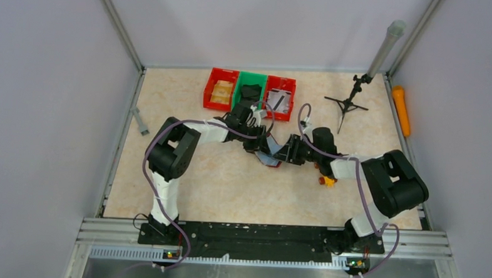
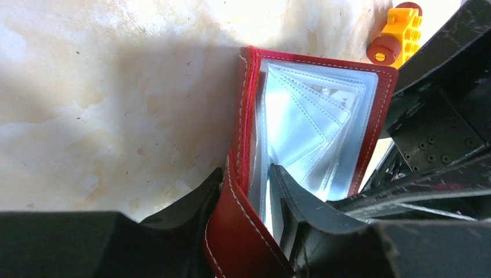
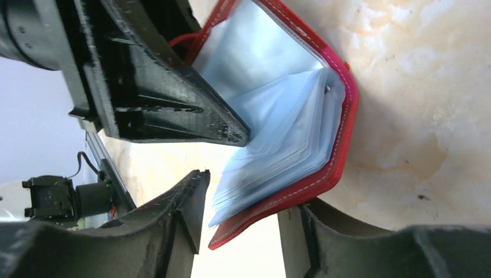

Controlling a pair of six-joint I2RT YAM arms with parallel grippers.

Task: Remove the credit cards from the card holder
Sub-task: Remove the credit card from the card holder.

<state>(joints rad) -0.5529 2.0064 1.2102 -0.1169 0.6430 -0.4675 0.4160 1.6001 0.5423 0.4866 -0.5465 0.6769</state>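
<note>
I should open my left gripper and let the card holder (image 2: 315,124) spread out flat, because my left gripper is pinching the red cover flap (image 2: 236,234) along with a sleeve.
The card holder (image 1: 271,159), dark red with white stitching, lies open between both arms at the table's middle. My left gripper (image 1: 260,144) is shut on its cover flap. In the left wrist view the red flap and one sleeve are pinched between the black fingers (image 2: 246,200), and shiny silvery-blue sleeves (image 2: 315,116) fan out beyond. My right gripper (image 3: 246,214) stands open with a corner of the card holder (image 3: 301,185) between its fingers, a gap on the sleeve side. I cannot make out any credit cards in the sleeves (image 3: 278,116).
Two red bins (image 1: 219,88) (image 1: 280,96) and a green bin (image 1: 249,89) stand at the back. A small tripod (image 1: 350,103) and an orange tool (image 1: 401,109) are at the right. A yellow toy with red wheels (image 1: 325,180) (image 2: 399,32) lies by the right arm.
</note>
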